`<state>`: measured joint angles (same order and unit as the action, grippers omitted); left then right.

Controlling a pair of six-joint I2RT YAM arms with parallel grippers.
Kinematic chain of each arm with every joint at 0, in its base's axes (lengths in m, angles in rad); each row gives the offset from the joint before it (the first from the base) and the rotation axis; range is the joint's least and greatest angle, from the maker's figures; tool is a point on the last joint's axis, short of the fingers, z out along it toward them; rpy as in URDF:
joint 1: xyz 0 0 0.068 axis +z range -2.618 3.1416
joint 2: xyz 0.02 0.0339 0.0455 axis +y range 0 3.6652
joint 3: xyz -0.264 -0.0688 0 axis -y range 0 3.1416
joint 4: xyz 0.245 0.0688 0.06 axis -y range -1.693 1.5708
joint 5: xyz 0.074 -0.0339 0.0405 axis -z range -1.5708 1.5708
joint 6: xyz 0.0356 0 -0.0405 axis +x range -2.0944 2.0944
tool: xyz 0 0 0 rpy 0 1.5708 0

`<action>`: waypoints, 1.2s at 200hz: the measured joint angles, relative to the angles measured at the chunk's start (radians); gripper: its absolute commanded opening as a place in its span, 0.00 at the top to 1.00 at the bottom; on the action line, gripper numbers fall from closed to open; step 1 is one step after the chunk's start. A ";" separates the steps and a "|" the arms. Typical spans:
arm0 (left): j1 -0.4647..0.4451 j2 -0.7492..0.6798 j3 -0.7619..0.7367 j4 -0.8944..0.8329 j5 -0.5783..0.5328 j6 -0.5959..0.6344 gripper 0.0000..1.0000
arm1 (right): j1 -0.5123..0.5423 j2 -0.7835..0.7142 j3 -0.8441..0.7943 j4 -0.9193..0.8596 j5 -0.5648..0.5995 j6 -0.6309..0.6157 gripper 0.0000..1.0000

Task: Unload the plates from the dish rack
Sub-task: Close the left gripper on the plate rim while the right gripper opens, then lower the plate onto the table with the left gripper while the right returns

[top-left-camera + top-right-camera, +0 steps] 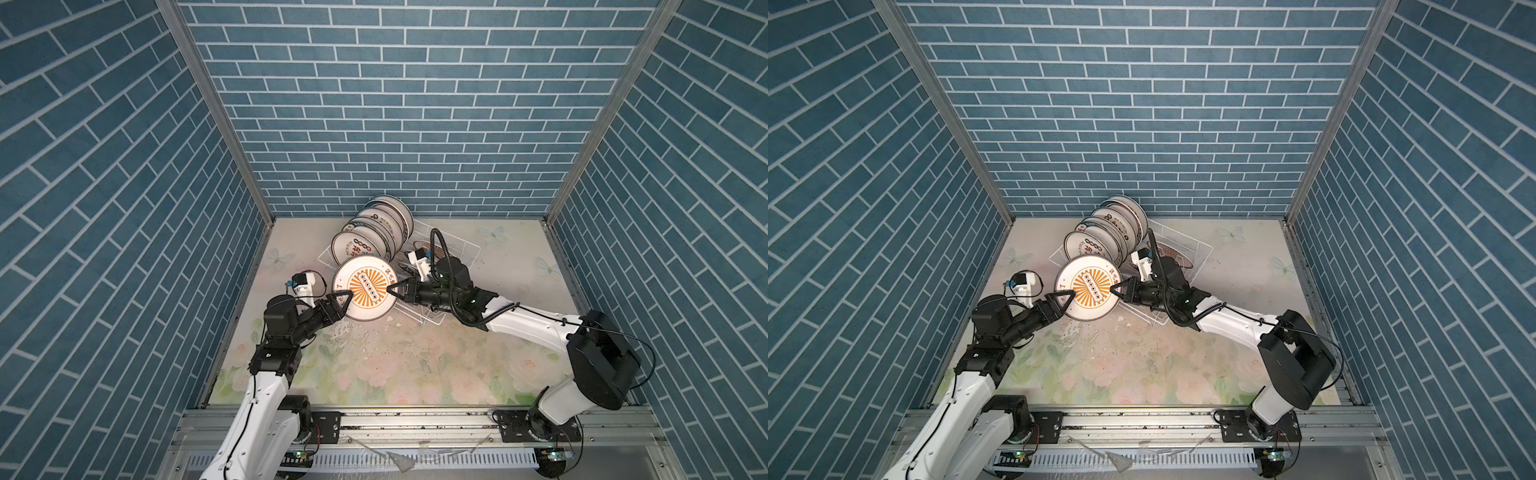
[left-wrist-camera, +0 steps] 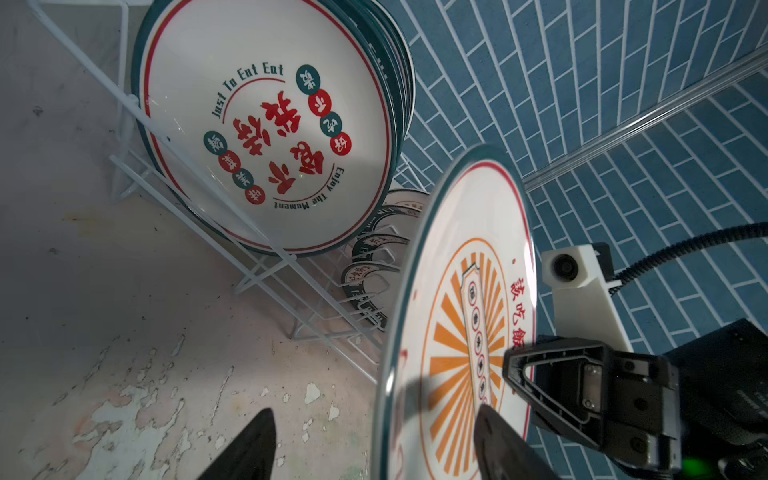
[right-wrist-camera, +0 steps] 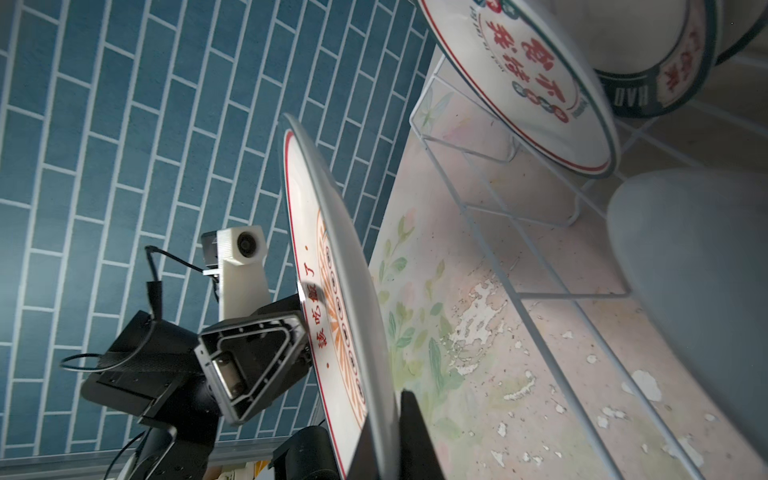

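Note:
My right gripper is holding the sunburst plate's rim [image 1: 393,283], and there are more plates in the rack. My left gripper should grab the opposite rim [image 1: 335,285] to free my right gripper.
A plate with an orange sunburst [image 1: 365,289] [image 1: 1088,289] hangs tilted in front of the dish rack [image 1: 457,245] [image 1: 1196,245]. My right gripper [image 1: 390,289] [image 1: 1113,289] [image 3: 386,415] is shut on its right rim. My left gripper [image 1: 351,296] [image 1: 1072,296] [image 2: 374,419] is open and straddles the plate's left rim, one finger over the printed face and one behind the back. Several more plates [image 1: 361,245] [image 1: 1092,245] [image 2: 266,137] [image 3: 519,75] stand on edge in the rack's left rows.
The rack stands at the back middle of the floral tabletop [image 1: 395,365], close to the blue brick back wall [image 1: 395,124]. Another plate [image 1: 1169,249] lies low in the rack's right part, behind my right arm. Brick side walls close in both sides.

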<state>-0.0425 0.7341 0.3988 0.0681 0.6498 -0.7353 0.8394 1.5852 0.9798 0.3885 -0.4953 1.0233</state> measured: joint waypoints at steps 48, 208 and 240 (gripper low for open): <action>0.000 0.005 -0.001 0.050 0.022 -0.021 0.66 | 0.012 0.049 0.034 0.024 -0.037 0.020 1.00; 0.073 -0.072 0.135 -0.278 0.043 -0.010 1.00 | 0.041 0.076 0.272 -0.416 0.093 -0.216 0.43; 0.160 -0.130 0.169 -0.436 0.035 0.011 1.00 | 0.042 -0.019 0.309 -0.622 0.262 -0.328 0.40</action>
<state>0.1173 0.6044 0.5674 -0.3679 0.6849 -0.7246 0.8818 1.5665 1.2888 -0.2337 -0.2337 0.6956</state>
